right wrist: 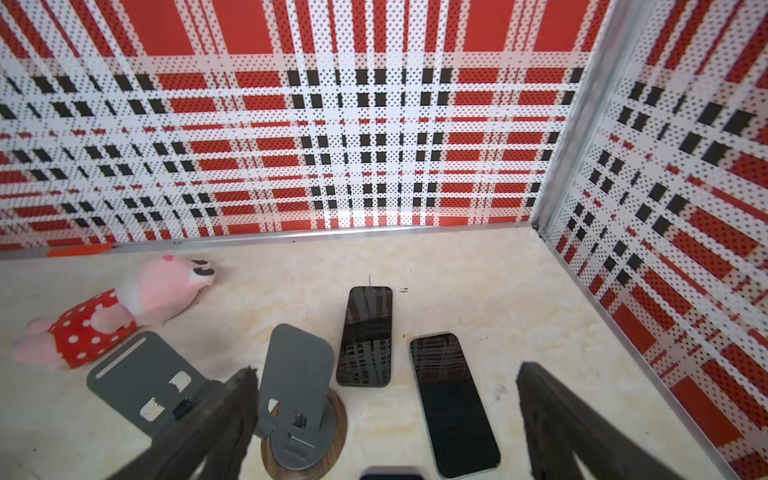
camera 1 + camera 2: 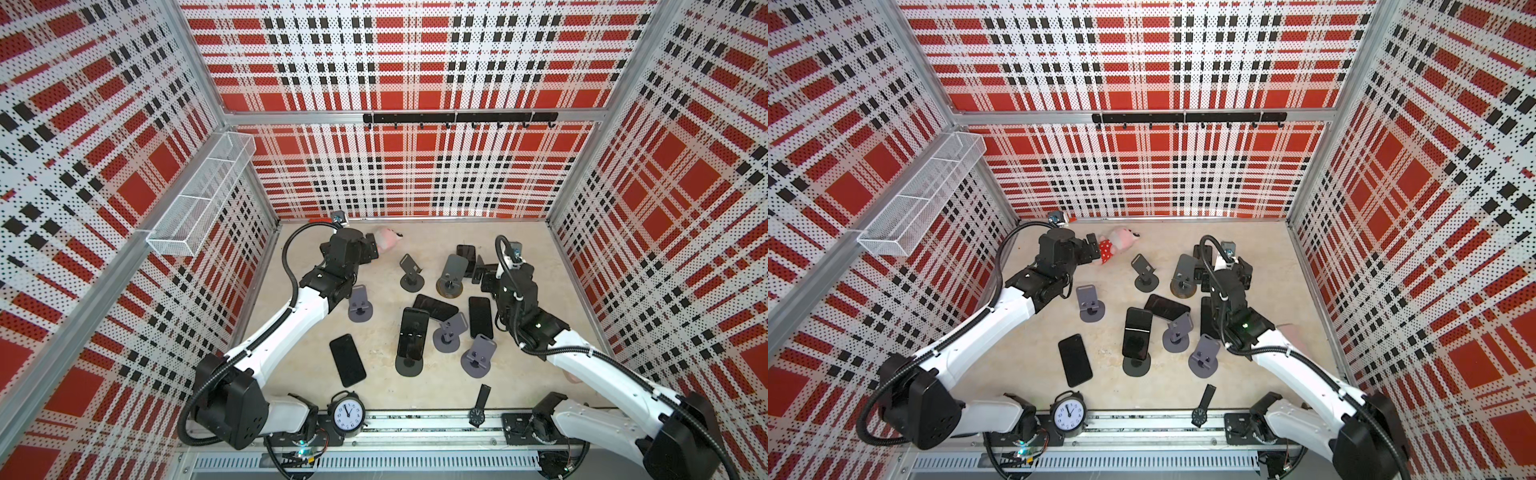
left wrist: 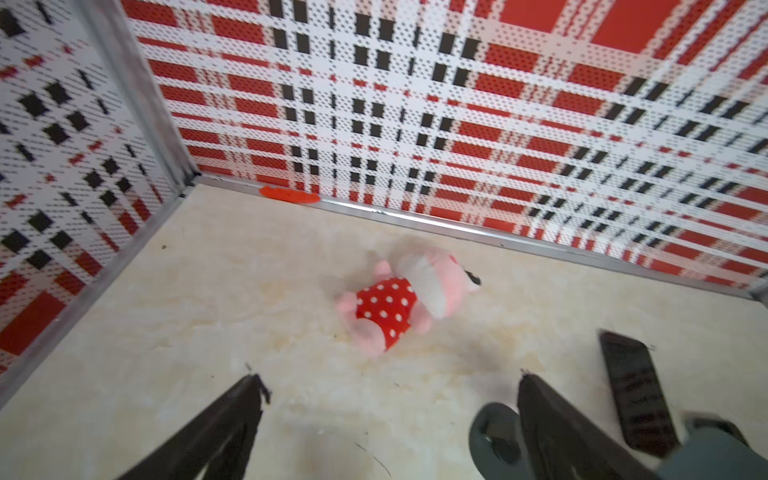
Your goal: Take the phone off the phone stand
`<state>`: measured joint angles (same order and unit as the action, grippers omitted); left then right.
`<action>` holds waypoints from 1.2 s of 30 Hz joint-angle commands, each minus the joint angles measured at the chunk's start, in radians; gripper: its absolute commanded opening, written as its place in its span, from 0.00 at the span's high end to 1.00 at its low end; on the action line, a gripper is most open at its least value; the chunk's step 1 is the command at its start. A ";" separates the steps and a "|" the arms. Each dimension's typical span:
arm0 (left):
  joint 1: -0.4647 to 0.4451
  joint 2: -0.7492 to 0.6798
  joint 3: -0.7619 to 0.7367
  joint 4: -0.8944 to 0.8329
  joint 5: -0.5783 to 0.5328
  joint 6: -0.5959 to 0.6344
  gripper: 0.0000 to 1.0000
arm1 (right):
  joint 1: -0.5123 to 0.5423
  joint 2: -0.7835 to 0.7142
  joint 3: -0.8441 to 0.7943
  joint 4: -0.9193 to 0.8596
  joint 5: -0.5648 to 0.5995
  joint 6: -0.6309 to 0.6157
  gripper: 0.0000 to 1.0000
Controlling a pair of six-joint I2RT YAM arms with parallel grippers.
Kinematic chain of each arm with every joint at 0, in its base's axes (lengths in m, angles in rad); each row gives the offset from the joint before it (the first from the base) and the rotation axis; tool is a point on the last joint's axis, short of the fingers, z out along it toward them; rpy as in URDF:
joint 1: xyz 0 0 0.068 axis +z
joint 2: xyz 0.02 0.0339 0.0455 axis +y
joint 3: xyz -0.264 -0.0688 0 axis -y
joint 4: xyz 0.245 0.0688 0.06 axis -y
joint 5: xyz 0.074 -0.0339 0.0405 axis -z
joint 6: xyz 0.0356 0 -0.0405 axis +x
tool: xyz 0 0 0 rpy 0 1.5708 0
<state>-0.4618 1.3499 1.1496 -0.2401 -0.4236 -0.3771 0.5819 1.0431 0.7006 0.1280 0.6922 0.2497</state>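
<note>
The robot's right gripper is hovering above flat phones by an empty stand (image 2: 453,270), so it should move away and the left gripper should pick up the black phone on its stand (image 2: 412,332).
In both top views a black phone (image 2: 412,332) (image 2: 1137,332) leans upright on a dark round-based phone stand (image 2: 409,365) (image 2: 1136,365) in the middle of the table. My right gripper (image 1: 386,374) (image 2: 490,278) hovers open at the far right, away from that stand. Below and between its fingers a phone (image 1: 453,403) lies flat, with a second flat phone (image 1: 365,336) beyond. An empty stand on a wooden base (image 1: 299,399) sits beside one finger. My left gripper (image 3: 392,386) (image 2: 370,249) is open over bare table at the far left.
Several empty grey stands (image 2: 360,307) (image 2: 478,355) and flat phones (image 2: 348,359) (image 2: 480,316) are scattered around. A pink plush toy (image 3: 399,299) lies ahead of the left gripper. An alarm clock (image 2: 348,411) and a wristwatch (image 2: 480,405) sit at the front edge. A wire basket (image 2: 199,195) hangs on the left wall.
</note>
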 commanded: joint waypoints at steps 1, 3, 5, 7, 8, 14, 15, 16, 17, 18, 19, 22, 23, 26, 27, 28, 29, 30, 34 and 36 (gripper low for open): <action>-0.041 -0.047 0.038 -0.145 0.165 -0.070 0.02 | -0.003 -0.042 -0.052 0.052 0.110 0.073 0.00; -0.086 -0.066 0.043 -0.173 0.221 -0.085 0.02 | -0.003 -0.064 -0.090 0.067 0.117 0.083 0.00; -0.128 -0.070 0.057 -0.215 0.294 -0.094 0.02 | -0.003 -0.083 -0.140 0.111 0.117 0.085 0.00; -0.150 -0.070 0.058 -0.249 0.348 -0.127 0.02 | -0.002 -0.092 -0.168 0.152 0.130 0.109 0.00; -0.162 -0.070 0.056 -0.265 0.359 -0.139 0.02 | -0.003 -0.092 -0.171 0.151 0.129 0.127 0.00; -0.250 -0.048 0.080 -0.360 0.306 -0.217 0.02 | -0.002 -0.137 -0.237 0.242 -0.012 0.044 0.00; -0.271 -0.036 0.093 -0.382 0.284 -0.227 0.02 | -0.002 -0.155 -0.255 0.267 -0.020 0.033 0.00; -0.294 -0.021 0.106 -0.403 0.269 -0.234 0.02 | -0.001 -0.173 -0.265 0.281 -0.025 0.020 0.00; -0.311 -0.006 0.120 -0.421 0.258 -0.240 0.02 | -0.003 -0.188 -0.271 0.284 -0.026 0.015 0.00; -0.329 0.014 0.138 -0.445 0.245 -0.252 0.02 | -0.002 -0.205 -0.278 0.285 -0.028 0.013 0.00; -0.339 0.035 0.154 -0.465 0.250 -0.263 0.02 | -0.002 -0.218 -0.285 0.287 -0.033 0.013 0.00; -0.367 0.090 0.204 -0.523 0.268 -0.287 0.02 | -0.002 -0.246 -0.308 0.309 -0.075 0.003 0.00; -0.382 0.103 0.219 -0.541 0.258 -0.293 0.02 | -0.002 -0.254 -0.311 0.309 -0.083 0.001 0.00; -0.428 0.142 0.272 -0.603 0.207 -0.301 0.02 | -0.001 -0.275 -0.317 0.308 -0.079 -0.007 0.00; -0.442 0.155 0.286 -0.622 0.191 -0.304 0.02 | -0.002 -0.280 -0.321 0.309 -0.078 -0.006 0.00; -0.452 0.164 0.297 -0.640 0.180 -0.309 0.02 | -0.001 -0.282 -0.320 0.309 -0.077 -0.006 0.00; -0.463 0.175 0.306 -0.658 0.169 -0.315 0.02 | -0.002 -0.285 -0.322 0.309 -0.079 -0.006 0.00; -0.472 0.185 0.315 -0.674 0.155 -0.323 0.02 | -0.002 -0.285 -0.320 0.308 -0.082 -0.007 0.00; -0.500 0.202 0.313 -0.691 0.147 -0.352 0.02 | -0.001 -0.285 -0.320 0.304 -0.085 0.001 0.00; -0.514 0.212 0.296 -0.700 0.136 -0.375 0.02 | -0.002 -0.282 -0.326 0.314 -0.092 0.003 0.00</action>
<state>-0.9604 1.5467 1.4464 -0.8894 -0.2508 -0.7124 0.5819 0.7719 0.3878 0.4042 0.6109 0.2535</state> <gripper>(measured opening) 0.982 0.999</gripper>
